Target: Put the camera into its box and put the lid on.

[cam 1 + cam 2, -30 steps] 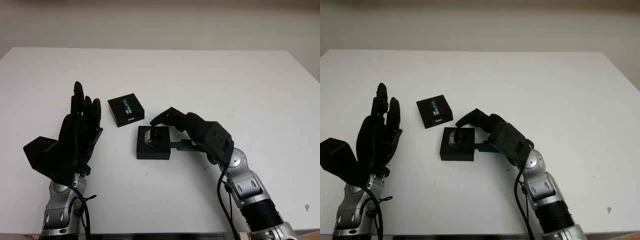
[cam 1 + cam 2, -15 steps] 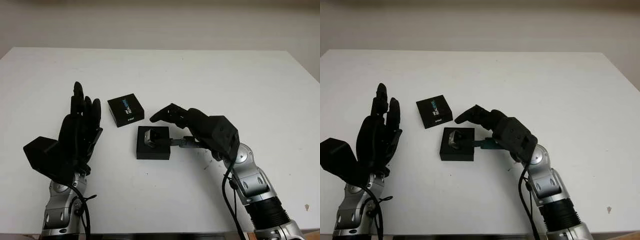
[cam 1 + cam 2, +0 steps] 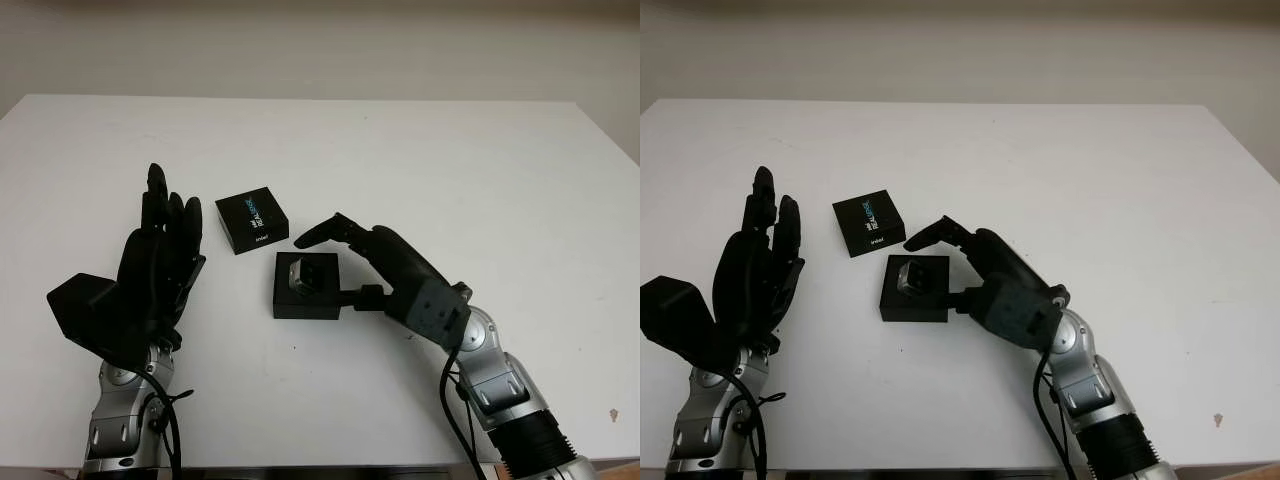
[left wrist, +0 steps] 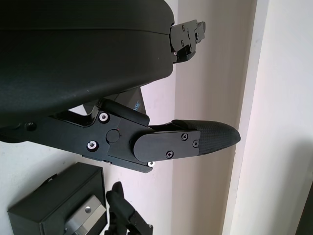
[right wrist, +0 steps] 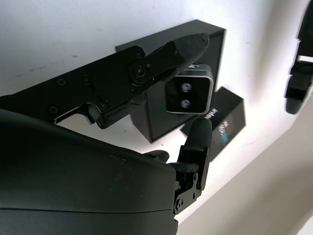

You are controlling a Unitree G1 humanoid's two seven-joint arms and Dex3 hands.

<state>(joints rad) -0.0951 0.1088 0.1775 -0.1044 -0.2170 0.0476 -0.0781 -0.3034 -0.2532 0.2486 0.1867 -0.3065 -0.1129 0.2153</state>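
My right gripper still needs to settle the silver camera (image 3: 306, 277) flat into the black box before the lid can go on, because the camera stands tilted, its side (image 3: 295, 275) raised above the box.
The black box (image 3: 306, 298) sits open on the white table, and the small silver camera (image 3: 300, 274) stands tilted inside it, its two lenses facing my right hand. The black lid (image 3: 252, 219), printed in blue and white, lies flat just beyond the box to the left. My right hand (image 3: 325, 268) is open over the box's right side: its fingers (image 3: 322, 232) arch above the far edge and the thumb (image 3: 362, 297) reaches over the right wall towards the camera. My left hand (image 3: 165, 245) is open and raised upright left of the box.
The white table (image 3: 450, 170) stretches wide to the right and far side. A pale wall runs behind its far edge.
The right hand's fingers have stayed open around the camera, leaving it in the box. The wrist has moved up slightly. The left hand has not moved.
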